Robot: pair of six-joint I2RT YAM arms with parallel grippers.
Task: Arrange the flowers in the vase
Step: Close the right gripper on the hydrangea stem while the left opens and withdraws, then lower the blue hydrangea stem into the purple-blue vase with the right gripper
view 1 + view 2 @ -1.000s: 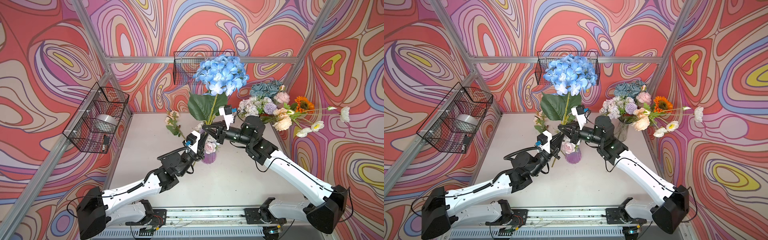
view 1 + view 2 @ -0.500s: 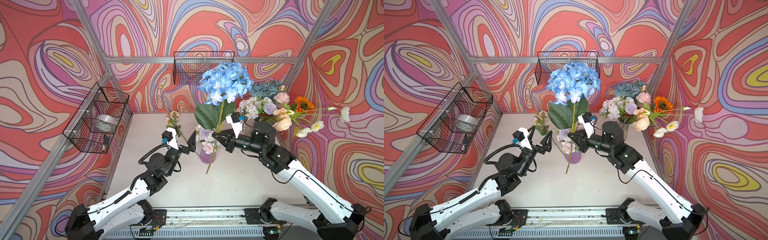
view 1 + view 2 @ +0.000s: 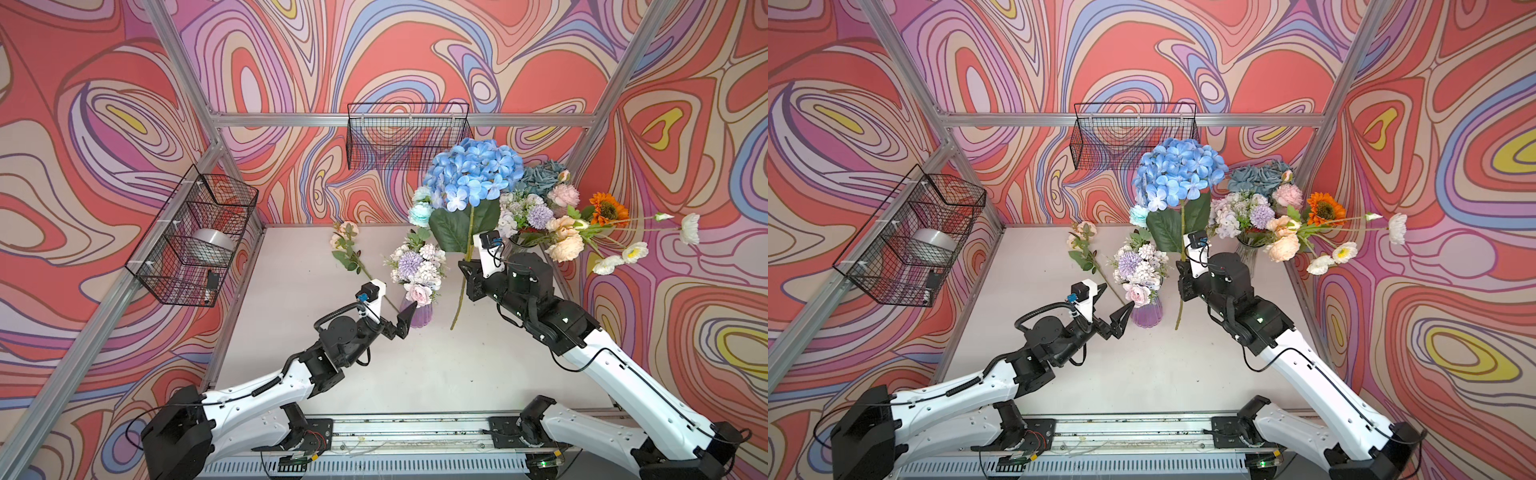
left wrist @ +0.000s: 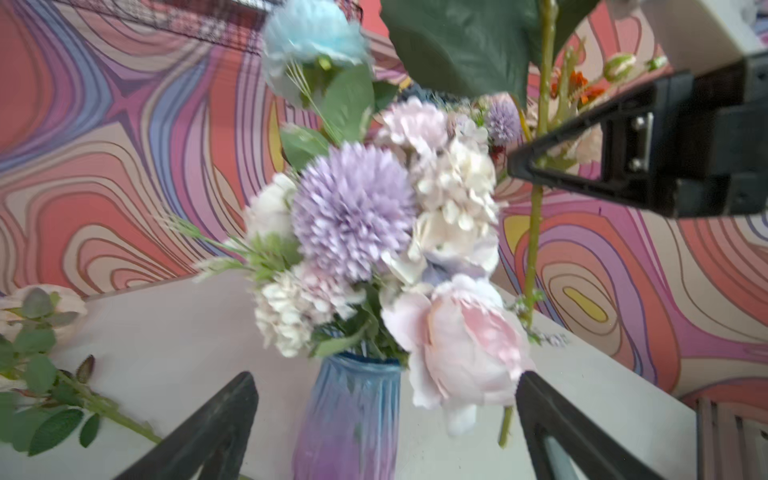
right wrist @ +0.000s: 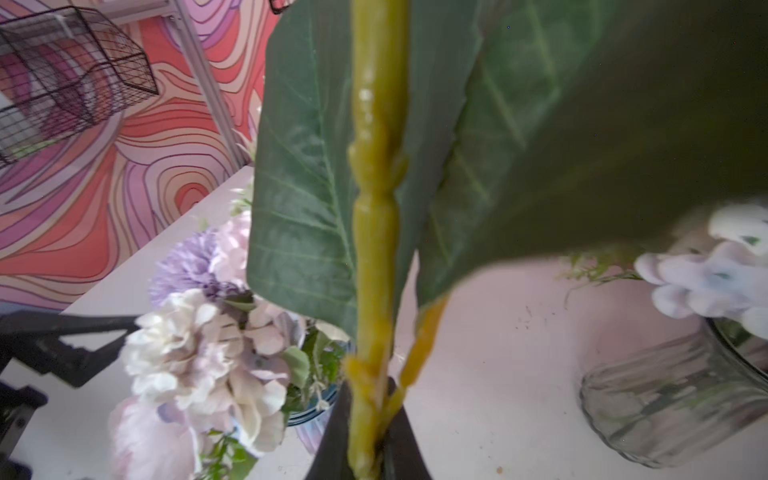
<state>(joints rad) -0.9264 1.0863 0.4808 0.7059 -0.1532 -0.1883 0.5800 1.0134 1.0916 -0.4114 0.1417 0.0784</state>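
The pink flower hangs across the vase's opening [image 3: 1154, 297] where the hydrangea stem has to go in, so the robot's left gripper should first hold that pink flower [image 3: 1136, 294] to the side.
A ribbed purple-blue vase [image 3: 417, 318] [image 3: 1146, 316] [image 4: 353, 415] stands mid-table, holding lilac, white and pink flowers [image 3: 415, 266]. My right gripper [image 3: 467, 270] [image 3: 1183, 270] [image 5: 368, 415] is shut on the green stem [image 5: 374, 249] of a large blue hydrangea [image 3: 473, 170] [image 3: 1179, 170]. That stem hangs upright just right of the vase, outside it. My left gripper [image 3: 401, 322] [image 3: 1117, 320] [image 4: 384, 382] is open just left of the vase, holding nothing. In the left wrist view the vase shows between its fingers.
A clear glass vase [image 3: 523, 245] [image 5: 665, 395] at the back right holds several more flowers [image 3: 582, 224]. A loose peach spray [image 3: 347, 245] [image 4: 37, 365] lies at the back of the table. Wire baskets hang on the left wall [image 3: 195, 237] and back wall [image 3: 407, 137].
My left gripper opened, let go of the hydrangea stem, swung left, then came back beside the vase. The right gripper carried the hydrangea rightward and stood it upright.
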